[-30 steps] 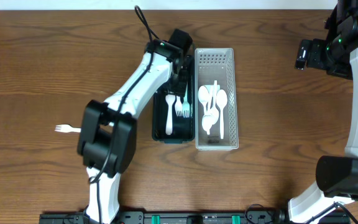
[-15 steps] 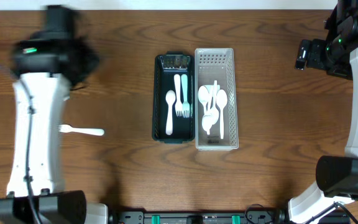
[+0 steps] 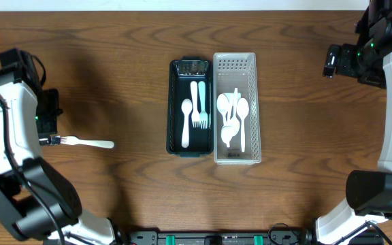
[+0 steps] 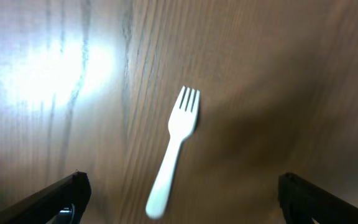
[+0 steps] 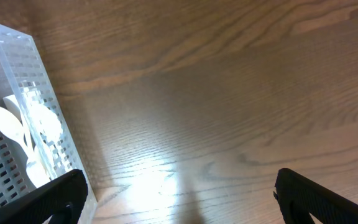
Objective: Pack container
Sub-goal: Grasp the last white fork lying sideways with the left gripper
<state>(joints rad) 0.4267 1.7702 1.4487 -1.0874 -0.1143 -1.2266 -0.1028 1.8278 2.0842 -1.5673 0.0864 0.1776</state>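
Note:
The white plastic fork lies free, lengthwise through the gap between the open fingers, so my left gripper should go on moving down until its fingers are on both sides of the fork's head, and then close.
A white plastic fork lies on the wooden table at the left; it also shows in the left wrist view. My left gripper hovers over its tines end, open and empty, with its fingertips wide apart. A dark green container in the middle holds a spoon and two forks. A clear perforated container beside it holds several white spoons; it also shows in the right wrist view. My right gripper is open and empty at the far right.
The two containers stand side by side, touching, at the table's centre. Bare wood lies between the fork and the containers and to the right of them.
My left arm has swung away from the dark green container to the far left and now sits over the fork. The right arm has not moved.

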